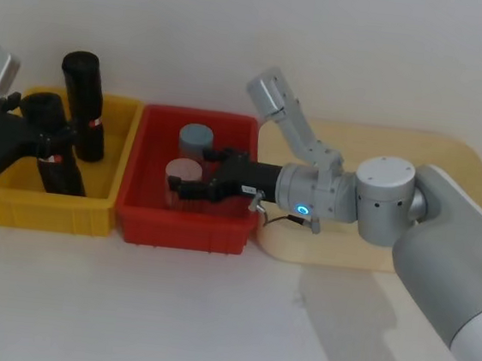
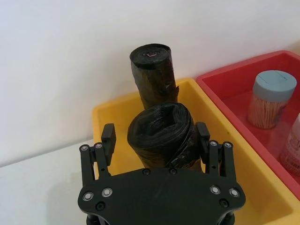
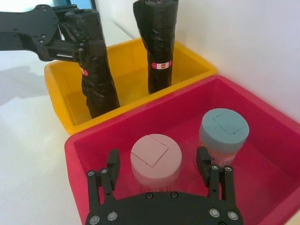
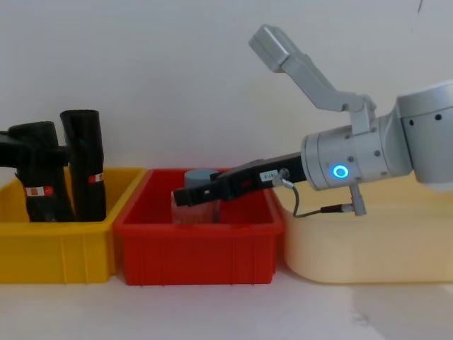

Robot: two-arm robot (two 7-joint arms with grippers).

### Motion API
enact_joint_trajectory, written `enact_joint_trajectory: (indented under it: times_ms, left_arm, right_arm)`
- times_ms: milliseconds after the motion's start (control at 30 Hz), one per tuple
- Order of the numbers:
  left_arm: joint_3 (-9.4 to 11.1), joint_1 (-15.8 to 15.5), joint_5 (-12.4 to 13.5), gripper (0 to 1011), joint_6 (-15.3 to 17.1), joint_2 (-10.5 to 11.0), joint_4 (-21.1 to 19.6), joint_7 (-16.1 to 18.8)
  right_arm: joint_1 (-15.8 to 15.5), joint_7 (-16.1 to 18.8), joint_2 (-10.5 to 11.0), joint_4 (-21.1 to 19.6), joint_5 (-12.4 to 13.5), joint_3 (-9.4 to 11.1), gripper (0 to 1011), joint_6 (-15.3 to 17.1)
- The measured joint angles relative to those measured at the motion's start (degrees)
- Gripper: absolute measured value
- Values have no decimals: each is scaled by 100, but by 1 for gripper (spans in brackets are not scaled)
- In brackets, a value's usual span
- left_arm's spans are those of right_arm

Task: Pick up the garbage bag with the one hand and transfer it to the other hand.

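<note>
I expect the garbage bag (image 4: 47, 175) to stay rolled up and hang straight when I lift it, because the white band (image 4: 39, 191) is still wrapped around the garbage bag.
The garbage bag (image 1: 53, 161), a stubby black roll with a white band and red mark, leans in the yellow bin (image 1: 99, 213). My left gripper (image 2: 155, 136), on the green-ring arm, is open and straddles the bag's upper part (image 2: 161, 133). One finger (image 2: 202, 136) touches the plastic; a strip of yellow shows between the bag and the other finger. From the side, the bag (image 4: 39, 180) and left gripper (image 4: 32, 152) sit at the far left. My right gripper (image 1: 192, 173), on the blue-ring arm, hovers open in the red bin, its fingers either side of a pink-lidded jar (image 3: 156, 157).
A taller, slimmer black roll (image 1: 83, 104) with a red-and-white tag stands at the back of the yellow bin. The red bin (image 1: 186, 226) also holds a blue-lidded jar (image 1: 196, 137). A cream tray (image 1: 450, 159) lies under my right arm. A white wall is close behind.
</note>
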Motion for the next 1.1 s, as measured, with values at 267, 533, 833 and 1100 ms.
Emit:
enact_joint_trajectory:
  times_ms: [267, 533, 833, 1100]
  left_arm:
    - [0, 1, -1, 1001, 0, 0, 0, 0]
    - [0, 1, -1, 1001, 0, 0, 0, 0]
    - [-1, 1, 0, 1001, 0, 1, -1, 0]
    - [0, 1, -1, 885, 0, 0, 0, 0]
  right_arm:
    - [87, 54, -89, 185, -79, -34, 1001, -40]
    - [170, 96, -189, 395, -131, -31, 1001, -94]
    - [217, 123, -255, 534, -152, -4, 1001, -130]
    - [239, 136, -280, 586, -159, 6, 892, -144]
